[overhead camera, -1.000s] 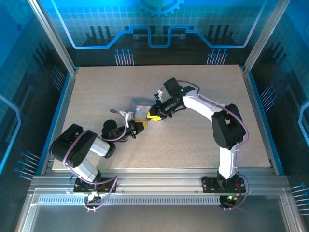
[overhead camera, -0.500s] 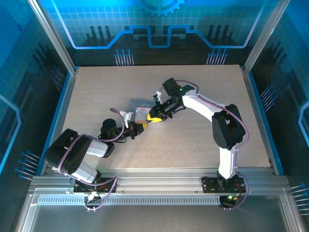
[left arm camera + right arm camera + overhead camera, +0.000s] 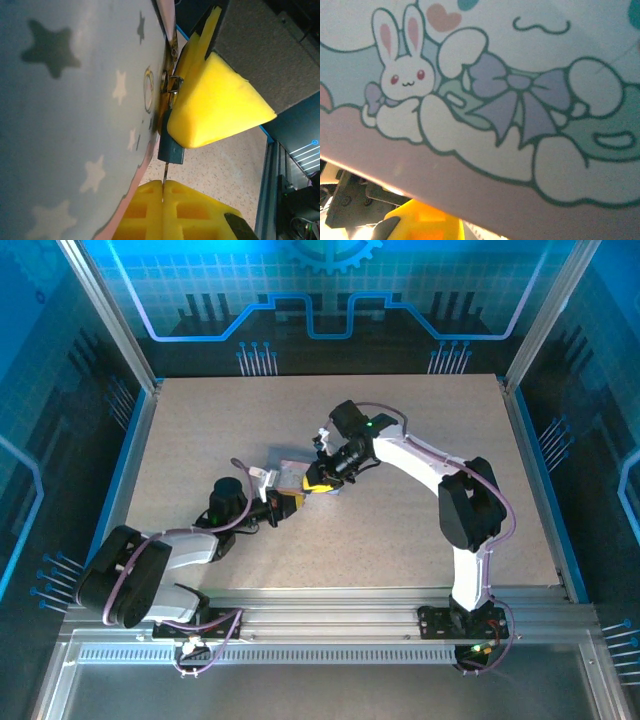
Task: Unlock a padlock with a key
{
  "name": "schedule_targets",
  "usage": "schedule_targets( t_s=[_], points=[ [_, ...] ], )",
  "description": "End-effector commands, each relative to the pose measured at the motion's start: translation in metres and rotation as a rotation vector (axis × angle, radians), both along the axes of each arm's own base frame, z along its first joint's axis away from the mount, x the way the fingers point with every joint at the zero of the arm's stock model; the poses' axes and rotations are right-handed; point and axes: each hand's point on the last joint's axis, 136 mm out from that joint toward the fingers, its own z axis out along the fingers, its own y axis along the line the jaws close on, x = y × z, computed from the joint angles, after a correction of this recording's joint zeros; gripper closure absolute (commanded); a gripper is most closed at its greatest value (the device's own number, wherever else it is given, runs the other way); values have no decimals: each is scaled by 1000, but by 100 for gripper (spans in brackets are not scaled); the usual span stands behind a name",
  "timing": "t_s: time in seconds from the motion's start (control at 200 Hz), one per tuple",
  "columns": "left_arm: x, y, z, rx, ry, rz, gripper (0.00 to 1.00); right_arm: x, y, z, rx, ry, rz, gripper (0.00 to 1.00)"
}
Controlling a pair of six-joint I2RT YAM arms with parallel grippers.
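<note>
The key (image 3: 165, 172) is straight in the padlock's bottom end (image 3: 170, 159) and my right gripper is bracing the padlock, so my left gripper should keep the key straight and let go of it there.
The small dark blue padlock (image 3: 171, 148) hangs at the edge of the pale star-printed tin (image 3: 75, 125). A yellow finger (image 3: 215, 100) of my right gripper covers the padlock's upper part and presses against it. My left gripper (image 3: 163, 184) sits just below, shut on the thin key (image 3: 164, 175). The key's tip reaches the underside of the padlock. From above, the left gripper (image 3: 290, 502) and right gripper (image 3: 318, 482) meet at the tin (image 3: 290, 468) in mid-table. In the right wrist view the tin's bunny print (image 3: 495, 100) hides the jaws except one yellow finger (image 3: 420, 225).
The tin lies on the speckled tabletop (image 3: 400, 530), with open room to its right and behind it. Aluminium rails (image 3: 330, 615) run along the near edge. The left arm's elbow (image 3: 125, 575) hangs low at the front left corner.
The left arm's elbow and upper link have swung down and to the left. Its gripper stays at the tin. The right arm has shifted slightly up and left.
</note>
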Motion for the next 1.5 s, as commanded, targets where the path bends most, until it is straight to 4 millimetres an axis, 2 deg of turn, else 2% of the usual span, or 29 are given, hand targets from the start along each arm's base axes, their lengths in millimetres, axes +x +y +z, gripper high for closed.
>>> schedule_targets(
  t_s=[0.0, 0.295, 0.66, 0.865, 0.945, 1.106, 1.296, 1.491],
  points=[
    [30, 19, 3, 24, -48, 118, 100, -7, -17, -22, -111, 38, -32, 100],
    [33, 15, -21, -50, 24, 124, 100, -7, -10, -36, -50, 95, -35, 100],
    [26, 20, -49, -25, 74, 147, 100, 14, -23, -42, -107, 21, -107, 100],
    [24, 23, -57, -40, 75, 170, 100, 17, -17, -42, -62, 24, -134, 100],
    [24, 22, -56, -73, 75, 167, 90, 14, -14, -44, -39, 48, -127, 100],
    [26, 20, -60, -90, 86, 163, 82, 13, -13, -42, -25, 57, -122, 100],
    [25, 23, -53, -85, 59, 177, 70, 13, -17, -44, -28, 65, -129, 100],
    [20, 15, -45, -98, 35, 120, 68, 12, -14, -40, 8, 85, -117, 100]
  ],
)
